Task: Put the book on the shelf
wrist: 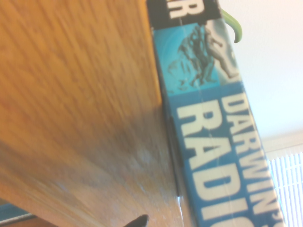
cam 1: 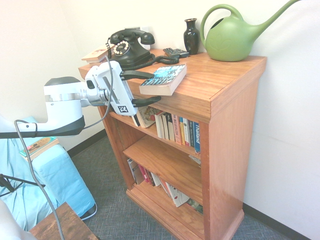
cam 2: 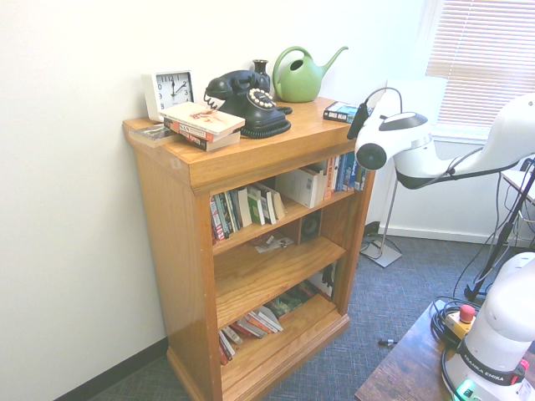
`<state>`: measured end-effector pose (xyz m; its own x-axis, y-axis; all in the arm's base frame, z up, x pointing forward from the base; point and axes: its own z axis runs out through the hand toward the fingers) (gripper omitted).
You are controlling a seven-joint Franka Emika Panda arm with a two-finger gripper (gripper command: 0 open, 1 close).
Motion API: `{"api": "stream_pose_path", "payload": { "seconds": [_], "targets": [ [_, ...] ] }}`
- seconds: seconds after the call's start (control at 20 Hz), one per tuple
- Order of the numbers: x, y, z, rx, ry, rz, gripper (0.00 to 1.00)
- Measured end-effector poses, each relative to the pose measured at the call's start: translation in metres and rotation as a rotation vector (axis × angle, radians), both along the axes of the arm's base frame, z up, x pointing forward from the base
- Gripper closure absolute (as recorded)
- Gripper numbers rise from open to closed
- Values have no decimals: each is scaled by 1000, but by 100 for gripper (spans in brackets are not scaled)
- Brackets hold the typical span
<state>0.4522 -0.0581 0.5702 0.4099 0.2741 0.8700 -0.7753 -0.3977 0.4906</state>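
Note:
Thick cream pages [cam 1: 156, 90] are pressed squarely together. I expect the book [cam 1: 165, 75] to stay closed and straight when I pick it up by its lower edge.
The book [cam 1: 167, 77] is a thick blue-teal paperback lying flat at the front edge of the bookcase top [cam 1: 220, 75], its spine facing the arm. My gripper [cam 1: 156, 87] is open, with one finger over the book's near end and the other under it, below the top's edge. The wrist view shows the spine [wrist: 208, 132] from close by, with large white letters "DARWIN'S RADIO", beside the wooden top [wrist: 80, 94]. The shelf [cam 1: 167, 141] is the board just beneath, carrying a row of upright paperbacks with a blue "Thailand" spine [cam 1: 197, 137]. From the other side the book [cam 2: 341, 111] shows at the top's far corner.
On the bookcase top stand a black telephone [cam 1: 129, 47], a dark vase [cam 1: 191, 36], a green watering can [cam 1: 232, 35], a white clock [cam 2: 169, 90] and a stack of books [cam 2: 203, 125]. A blue-covered seat [cam 1: 55, 175] sits left of the bookcase.

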Motion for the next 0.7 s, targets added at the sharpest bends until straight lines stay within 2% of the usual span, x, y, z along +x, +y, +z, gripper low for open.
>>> {"api": "stream_pose_path", "payload": {
  "seconds": [0.3,0.35,0.7],
  "targets": [
    [11,-26,6,3,-8,-50,0],
    [13,-31,6,3,-8,-57,100],
    [25,-40,0,4,3,-68,100]
  ]
}}
